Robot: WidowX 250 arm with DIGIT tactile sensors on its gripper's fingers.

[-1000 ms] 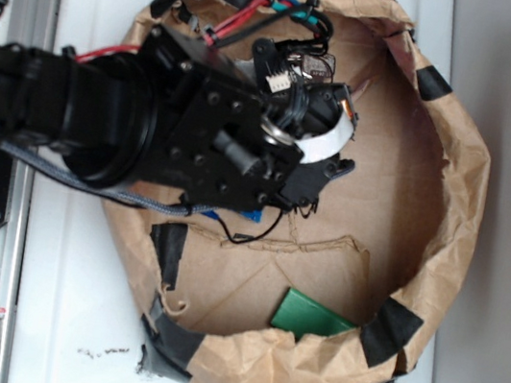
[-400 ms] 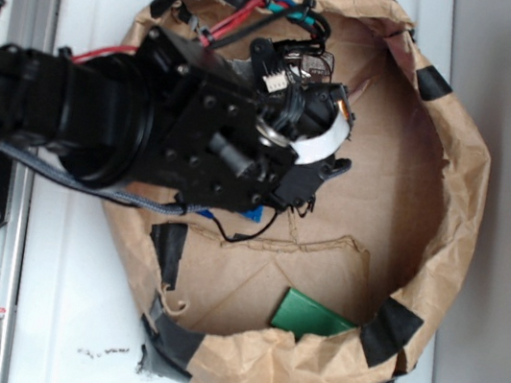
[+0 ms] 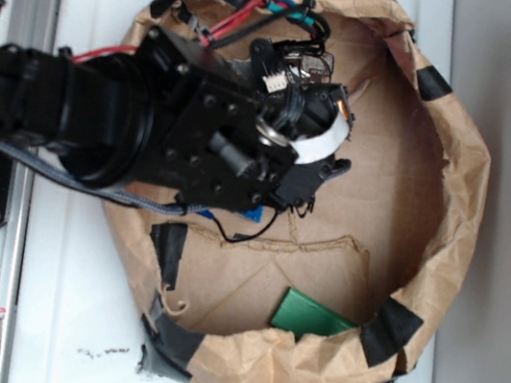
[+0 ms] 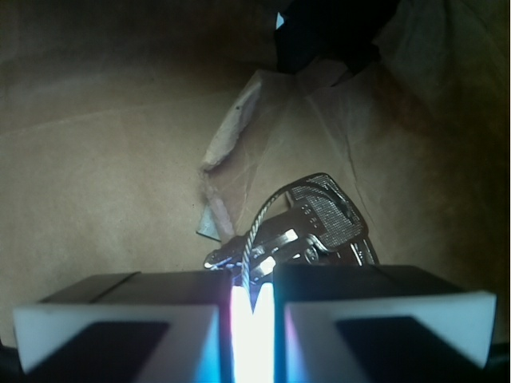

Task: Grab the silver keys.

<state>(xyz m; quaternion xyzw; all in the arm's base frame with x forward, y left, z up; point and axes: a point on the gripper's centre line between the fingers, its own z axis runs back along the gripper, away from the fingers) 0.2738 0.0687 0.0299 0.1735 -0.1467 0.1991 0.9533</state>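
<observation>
Only the wire ring (image 4: 253,234) is at my gripper's closed fingers, and the silver keys are farther ahead. I should open my gripper and go forward over the square key head (image 4: 333,215).
The silver keys (image 4: 315,219) lie in a bunch on the brown paper floor in the wrist view, just past my fingertips. A textured square-headed key lies on top, and a thin twisted wire ring loops out from the bunch. My gripper (image 4: 253,279) is shut on that wire ring, with only a narrow bright slit left between the jaws. In the exterior view the gripper (image 3: 310,183) points down inside the paper bag (image 3: 461,185). There the keys show partly, just past the wrist hardware.
The bag's rolled rim rings the work area and is patched with black tape (image 3: 393,332). A green card (image 3: 309,315) lies at the bag's lower inner wall. A blue object (image 3: 250,215) peeks out under the wrist. A raised paper crease (image 4: 231,136) runs behind the keys.
The arm has crept a few pixels toward the left of the exterior view. Nothing else has visibly changed.
</observation>
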